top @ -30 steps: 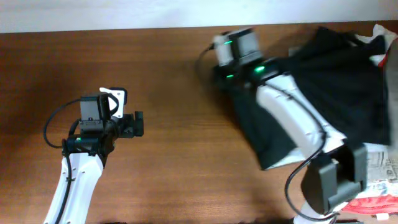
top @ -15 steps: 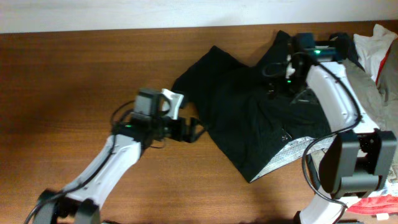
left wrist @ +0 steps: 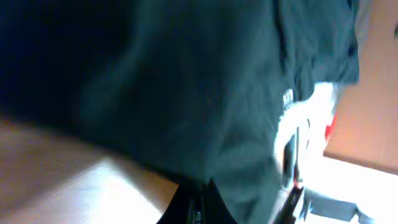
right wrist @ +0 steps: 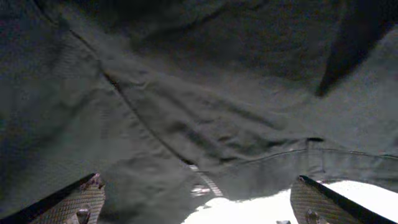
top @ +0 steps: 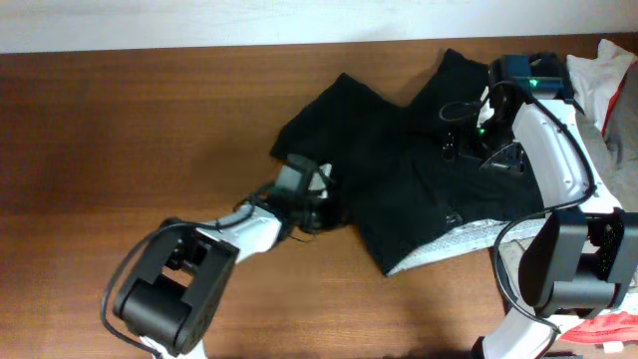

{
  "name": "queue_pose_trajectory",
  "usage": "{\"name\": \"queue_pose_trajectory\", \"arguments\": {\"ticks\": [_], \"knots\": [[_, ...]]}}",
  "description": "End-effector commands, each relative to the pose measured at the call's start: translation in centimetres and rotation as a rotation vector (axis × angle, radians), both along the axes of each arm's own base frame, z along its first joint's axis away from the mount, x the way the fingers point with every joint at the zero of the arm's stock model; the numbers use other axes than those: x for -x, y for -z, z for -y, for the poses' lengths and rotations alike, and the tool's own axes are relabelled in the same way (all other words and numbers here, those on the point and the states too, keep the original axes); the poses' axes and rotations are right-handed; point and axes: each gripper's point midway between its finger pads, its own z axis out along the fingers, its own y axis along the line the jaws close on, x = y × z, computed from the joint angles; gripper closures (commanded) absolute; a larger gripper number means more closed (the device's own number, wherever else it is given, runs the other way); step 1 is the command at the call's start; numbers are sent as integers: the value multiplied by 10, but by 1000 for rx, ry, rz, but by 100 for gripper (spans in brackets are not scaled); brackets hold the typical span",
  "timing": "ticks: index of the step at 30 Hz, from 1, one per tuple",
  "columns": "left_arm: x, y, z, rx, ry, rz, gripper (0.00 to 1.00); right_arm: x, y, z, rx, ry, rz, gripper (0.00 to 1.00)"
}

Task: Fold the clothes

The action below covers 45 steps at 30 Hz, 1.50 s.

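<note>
The black garment's end (top: 516, 191) is lying against the pile of cloth, so my left gripper should first pull the garment across the open table (top: 164, 160), and then my right gripper should take that end of the garment.
The clothes (top: 399, 170), a large black garment, lie spread over the right half of the table, their pale waistband (top: 454, 247) at the near edge. My left gripper (top: 321, 213) is at the garment's left edge. In the left wrist view its fingers (left wrist: 186, 208) are pressed together on the dark cloth's (left wrist: 186, 93) hem. My right gripper (top: 465, 128) hovers over the far right part of the cloth. It is open, fingers (right wrist: 78, 202) wide apart above the fabric (right wrist: 186, 93) with nothing between them.
The brown wooden table (top: 130, 130) stretches bare to the left. A heap of white and red cloth (top: 603, 60) lies at the far right. Something red (top: 610, 327) sits by the right arm's base.
The garment went from bunched at the right to spread across the table. My left arm reached right to its edge and shut there. My right gripper opened and drew back to the right.
</note>
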Motion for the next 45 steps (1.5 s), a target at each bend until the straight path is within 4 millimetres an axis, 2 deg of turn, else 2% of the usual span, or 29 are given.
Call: {"name": "queue_pose_trajectory", "arguments": {"ticks": [1, 3, 5, 7, 8, 9, 11, 13, 16, 17, 20, 22, 23, 24, 25, 26, 27, 28, 30, 31, 32, 33, 34, 38, 40, 42, 43, 44, 45], "knots": [[-25, -7, -77, -82, -42, 53, 99, 0, -8, 4, 12, 15, 21, 1], [-41, -25, -184, -229, -224, 72, 99, 1, -8, 9, 40, 18, 18, 1], [-65, -67, -301, -270, -515, 171, 99, 1, -8, 9, 40, 18, 18, 1], [-81, -104, -389, -305, -732, 266, 99, 1, -7, 8, 36, 15, 18, 1], [-85, -120, -416, -319, -793, 307, 69, 0, -8, 4, 17, 13, 19, 1], [-85, -131, -423, -291, -802, 327, 1, 0, -7, -5, -32, 0, 22, 1], [-58, -106, -383, -220, -724, 123, 1, 0, -11, -39, -189, -152, 42, 1], [-15, -74, -346, -280, -646, -134, 1, 5, -10, -63, -214, -290, 38, 1], [25, -30, -288, -412, -429, -239, 1, 4, 21, -101, -161, -453, 33, 0], [34, -20, -270, -419, -366, -244, 1, 2, 39, -120, -164, -500, 39, 5], [63, 10, -234, -435, -241, -252, 3, -13, 62, -167, -157, -615, 121, 18], [75, 25, -226, -437, -220, -257, 3, -20, 74, -183, -159, -649, 145, 22], [81, 30, -225, -439, -214, -263, 4, -24, 80, -188, -160, -656, 156, 48], [87, 36, -228, -456, -215, -272, 19, -30, 84, -190, -160, -649, 173, 88], [93, 42, -234, -499, -220, -285, 39, -36, 83, -185, -130, -642, 192, 96], [99, 46, -237, -513, -219, -297, 65, -50, 79, -166, -35, -569, 209, 96], [100, 48, -237, -512, -230, -304, 78, -77, 64, -119, 135, -347, 252, 96], [100, 48, -237, -512, -231, -306, 81, -96, 44, -93, 183, -224, 306, 96], [100, 48, -237, -512, -231, -306, 81, -132, 5, -58, 184, -124, 424, 77], [100, 48, -237, -512, -231, -305, 81, -139, -4, -48, 179, -102, 449, 65], [100, 48, -237, -512, -231, -305, 81, -139, -4, -45, 159, -98, 443, 30], [100, 48, -237, -512, -231, -305, 68, -124, 5, -43, 150, -103, 372, 26], [100, 48, -237, -512, -231, -305, 53, -102, 16, -53, 93, -129, 276, 27], [99, 48, -237, -511, -232, -301, 50, -52, 54, -100, -180, -203, 102, 25], [99, 48, -237, -511, -232, -301, 49, -53, 74, -114, -211, -230, 137, 24], [99, 48, -237, -511, -232, -302, 39, -60, 86, -127, -218, -241, 197, 22], [99, 48, -237, -510, -232, -301, 37, -64, 90, -136, -221, -261, 229, 27], [99, 48, -237, -510, -232, -301, 36, -66, 92, -138, -221, -266, 239, 44], [99, 48, -237, -511, -232, -302, 36, -67, 95, -133, -196, -259, 238, 81]]}}
